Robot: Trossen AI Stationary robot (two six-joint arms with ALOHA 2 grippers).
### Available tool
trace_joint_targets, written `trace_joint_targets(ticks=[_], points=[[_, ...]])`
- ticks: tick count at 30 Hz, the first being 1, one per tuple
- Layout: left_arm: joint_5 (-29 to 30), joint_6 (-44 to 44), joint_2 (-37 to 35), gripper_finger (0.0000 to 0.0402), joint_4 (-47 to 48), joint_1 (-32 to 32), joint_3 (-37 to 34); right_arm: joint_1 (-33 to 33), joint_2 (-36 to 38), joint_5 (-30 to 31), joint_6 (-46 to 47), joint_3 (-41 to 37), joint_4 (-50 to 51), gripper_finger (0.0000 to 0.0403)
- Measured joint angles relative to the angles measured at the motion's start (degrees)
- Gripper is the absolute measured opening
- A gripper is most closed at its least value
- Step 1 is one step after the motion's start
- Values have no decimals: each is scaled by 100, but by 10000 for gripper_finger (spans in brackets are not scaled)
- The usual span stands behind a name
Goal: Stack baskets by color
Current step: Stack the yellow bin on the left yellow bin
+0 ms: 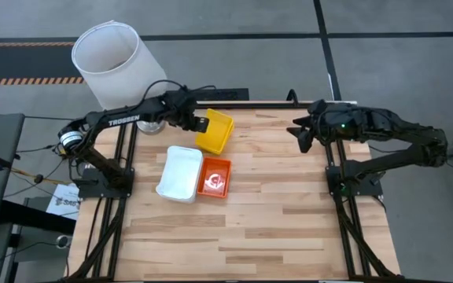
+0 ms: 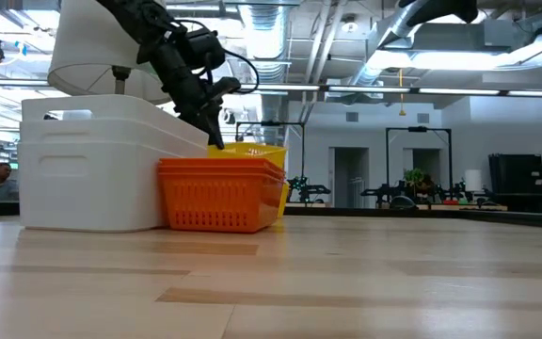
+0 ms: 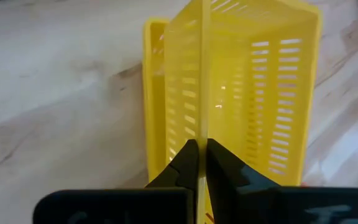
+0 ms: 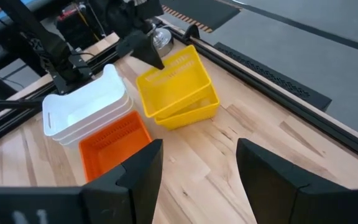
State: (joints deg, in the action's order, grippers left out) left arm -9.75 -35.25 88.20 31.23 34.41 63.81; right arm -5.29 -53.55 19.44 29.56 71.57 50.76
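The robot's left gripper is holding the upper yellow basket's side (image 3: 194,81) up and at a tilt, so this gripper should open and let that side settle down into the lower yellow basket (image 4: 194,116).
An upper yellow basket (image 4: 174,78) sits tilted in a second yellow basket (image 4: 188,112) near the table's far edge. My left gripper (image 1: 203,123) is shut on the upper basket's rim. A stack of white baskets (image 1: 180,173) stands toward the near side of the yellow ones. An orange basket (image 1: 215,177) stands beside the white stack, on its right. In the low view the orange baskets (image 2: 219,193) hide most of the yellow ones (image 2: 263,151). My right gripper (image 4: 197,174) hangs open above the table's right side, with nothing between its fingers. My left gripper pinches the upper yellow basket's thin rim edge (image 3: 202,124) between its two fingers, at the basket's left end (image 4: 160,67). The fingers slant down from the table's far left. The held end is raised; the other end rests in the lower yellow basket.
A big white lampshade (image 1: 112,55) stands beyond the table's far left corner, behind the left arm. Bare wooden tabletop (image 1: 289,220) stretches across the near half and the right side.
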Motion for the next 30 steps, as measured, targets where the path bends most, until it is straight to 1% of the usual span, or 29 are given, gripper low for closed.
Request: trace_joint_targets(ticks=[7,15,19,24,30], points=[[-32,155,0,0,174,0,0,43,-62,-2,0,0,0,225],[-333,161,2,0,187,2,0,43,-84,-3,0,0,-4,225],[-351,158,2,8,191,2,0,43,-89,-3,0,0,-3,225],[-352,161,2,36,187,2,0,43,-88,-4,0,0,-4,225],[-400,264,2,96,187,2,0,43,-88,-4,0,0,-4,225]])
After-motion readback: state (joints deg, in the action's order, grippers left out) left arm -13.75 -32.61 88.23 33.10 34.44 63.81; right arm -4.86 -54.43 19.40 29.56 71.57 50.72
